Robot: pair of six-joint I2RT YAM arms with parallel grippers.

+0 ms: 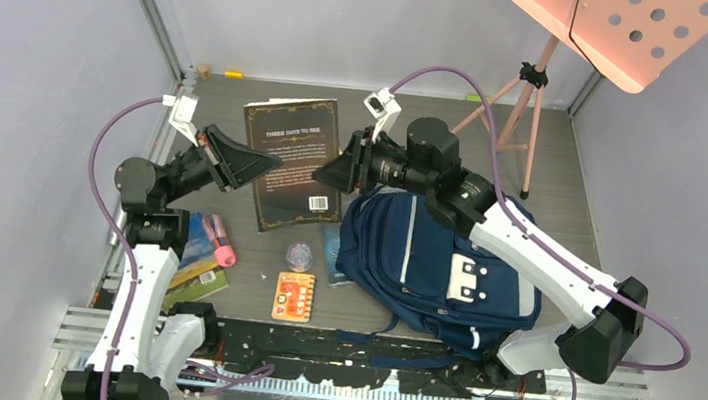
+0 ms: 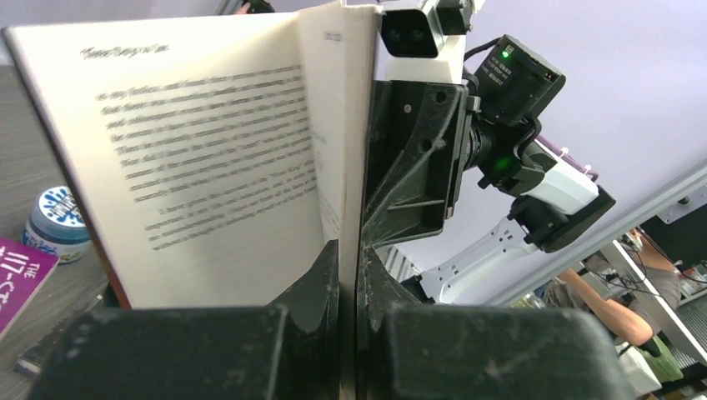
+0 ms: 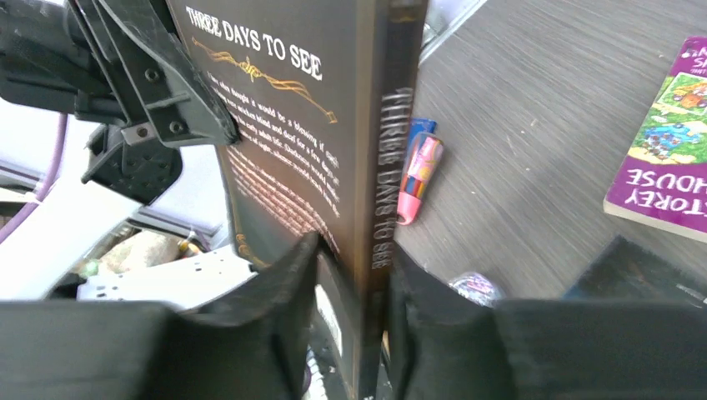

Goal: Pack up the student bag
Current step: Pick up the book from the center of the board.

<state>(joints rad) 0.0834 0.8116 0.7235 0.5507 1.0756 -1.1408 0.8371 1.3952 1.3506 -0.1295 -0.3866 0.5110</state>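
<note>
The robot's left gripper is pinching one side of the dark book while its printed pages [image 2: 208,154] hang open, so next the left gripper opens and takes hold of both covers [image 2: 65,162] together.
A dark book titled "Three Days to See" [image 1: 292,158] is held off the table between my two grippers. My left gripper [image 1: 267,163] is shut on its left edge; in the left wrist view [image 2: 350,265] the jaws pinch a stack of pages and the back cover beside the open printed page [image 2: 208,158]. My right gripper [image 1: 323,172] is shut on the spine side; in the right wrist view [image 3: 360,271] the fingers clamp the spine [image 3: 385,183]. The navy backpack [image 1: 433,264] with pale stripes lies on the table right of the book, under my right arm.
A blue book, a green book [image 1: 197,261] and a pink-ended case of coloured pencils [image 1: 222,242] lie by my left arm. A small round jar [image 1: 298,254], an orange card [image 1: 294,296] and a blue book [image 1: 332,250] lie beside the bag. A pink music stand [image 1: 607,23] stands at the far right.
</note>
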